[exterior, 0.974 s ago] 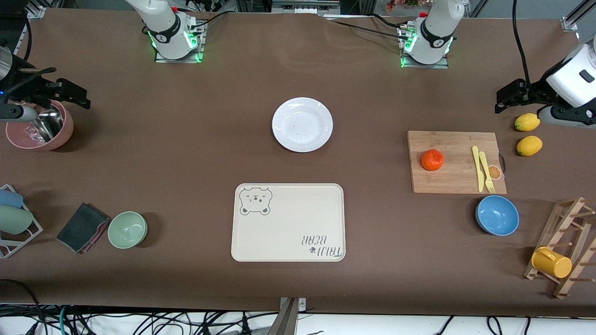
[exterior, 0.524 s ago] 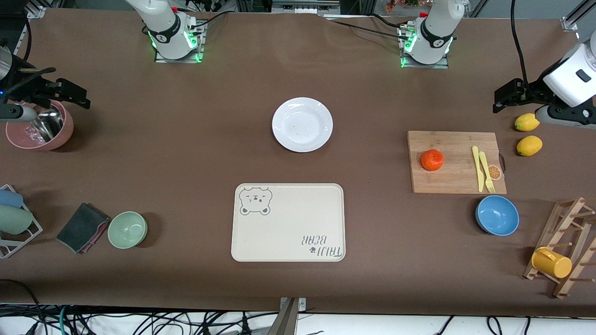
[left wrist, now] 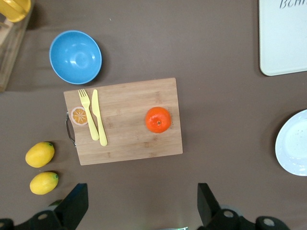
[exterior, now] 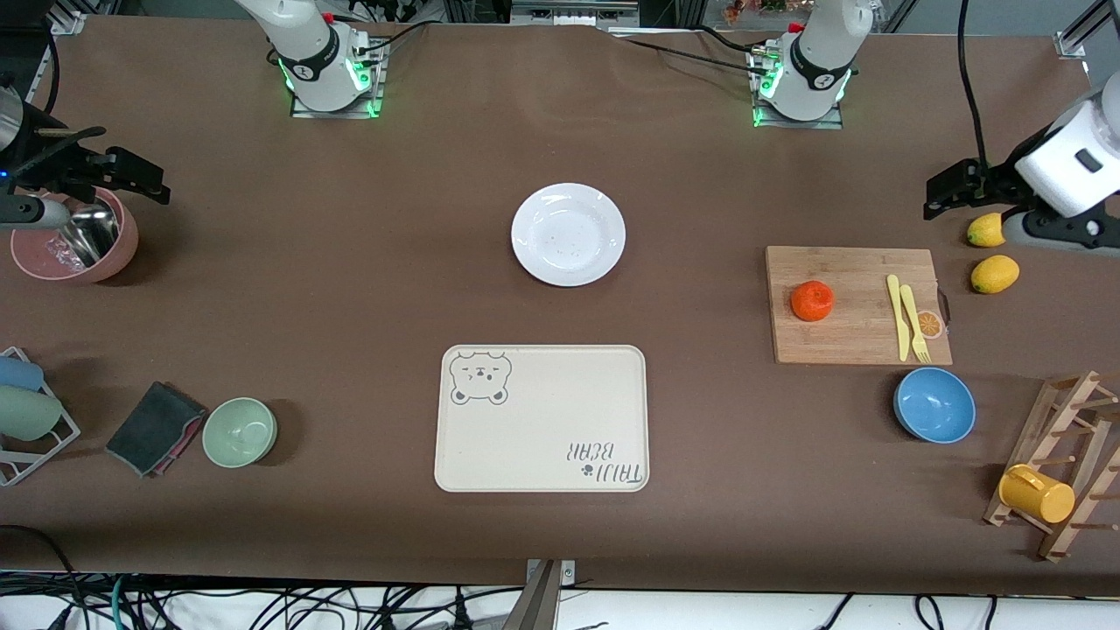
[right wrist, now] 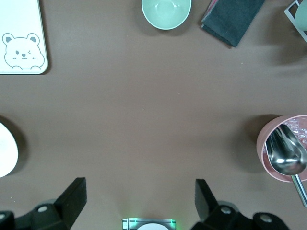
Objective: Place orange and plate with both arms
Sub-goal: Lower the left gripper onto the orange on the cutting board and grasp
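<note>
The white plate has a sunken middle [exterior: 568,234] within its rim, so the orange [exterior: 813,300] will stay in place rather than roll off when the robot sets it there.
The orange [exterior: 812,300] sits on a wooden cutting board [exterior: 853,341] toward the left arm's end of the table. It also shows in the left wrist view [left wrist: 158,120]. The white plate [exterior: 569,234] lies empty mid-table; its rim shows in the left wrist view [left wrist: 293,143] and the right wrist view [right wrist: 5,151]. My left gripper [exterior: 933,197] [left wrist: 141,206] hangs open and empty in the air beside the lemons, apart from the board. My right gripper [exterior: 159,184] is open and empty over bare table, with the pink bowl [right wrist: 139,199] off to one side.
A beige bear tray [exterior: 542,418] lies nearer the camera than the plate. Yellow knife and fork [exterior: 907,315] lie on the board. Two lemons [exterior: 995,274], a blue bowl [exterior: 934,404], a green bowl [exterior: 240,431], a dark cloth [exterior: 156,427], a pink bowl with a spoon [exterior: 74,241] and a mug rack [exterior: 1063,464] stand around.
The left arm's wrist has shifted slightly over the lemons, its gripper edging toward the table's middle. The right arm, orange and plate have not moved.
</note>
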Motion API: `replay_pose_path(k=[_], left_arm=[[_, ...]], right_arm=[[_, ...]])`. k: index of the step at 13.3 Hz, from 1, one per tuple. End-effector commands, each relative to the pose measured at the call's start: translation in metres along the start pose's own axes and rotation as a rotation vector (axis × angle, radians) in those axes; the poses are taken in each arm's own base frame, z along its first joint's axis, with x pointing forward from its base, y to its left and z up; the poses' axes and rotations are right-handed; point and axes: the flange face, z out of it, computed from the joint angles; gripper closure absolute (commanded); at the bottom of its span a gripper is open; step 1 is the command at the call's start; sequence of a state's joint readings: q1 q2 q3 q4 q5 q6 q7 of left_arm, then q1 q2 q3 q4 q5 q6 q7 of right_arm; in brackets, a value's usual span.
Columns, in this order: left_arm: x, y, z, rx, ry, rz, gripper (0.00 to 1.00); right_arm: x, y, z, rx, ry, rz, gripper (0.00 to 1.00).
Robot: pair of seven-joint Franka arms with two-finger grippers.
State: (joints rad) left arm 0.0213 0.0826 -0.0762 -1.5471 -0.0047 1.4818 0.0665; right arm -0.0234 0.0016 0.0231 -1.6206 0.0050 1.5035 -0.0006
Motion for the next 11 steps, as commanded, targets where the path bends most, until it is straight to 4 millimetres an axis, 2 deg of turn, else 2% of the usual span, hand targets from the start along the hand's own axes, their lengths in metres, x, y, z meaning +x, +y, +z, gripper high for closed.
replay_pose_path(k=[1, 3, 5, 7, 9, 11], left_arm=[[0.033, 0.005, 0.072, 0.006, -0.081, 0.035, 0.00], [0.037, 0.010, 0.141, 0.012, -0.086, 0.043, 0.00], [0.040, 0.010, 0.174, 0.012, -0.074, 0.051, 0.00], [0.048, 0.020, 0.210, 0.010, -0.057, 0.055, 0.00], [0.037, 0.033, 0.250, 0.008, -0.034, 0.017, 0.00], [0.028, 0.036, 0.275, 0.009, -0.035, -0.049, 0.00]], right_arm=[[-0.005, 0.001, -0.006, 0.009, -0.001, 0.007, 0.00], [-0.004, 0.001, -0.005, 0.009, -0.002, 0.007, 0.00], [-0.004, 0.000, -0.004, 0.009, -0.004, 0.007, 0.00], [-0.005, 0.000, -0.004, 0.009, -0.006, 0.007, 0.00], [-0.004, -0.001, -0.004, 0.009, -0.004, 0.004, 0.00], [-0.004, 0.000, -0.004, 0.010, -0.004, 0.007, 0.00]])
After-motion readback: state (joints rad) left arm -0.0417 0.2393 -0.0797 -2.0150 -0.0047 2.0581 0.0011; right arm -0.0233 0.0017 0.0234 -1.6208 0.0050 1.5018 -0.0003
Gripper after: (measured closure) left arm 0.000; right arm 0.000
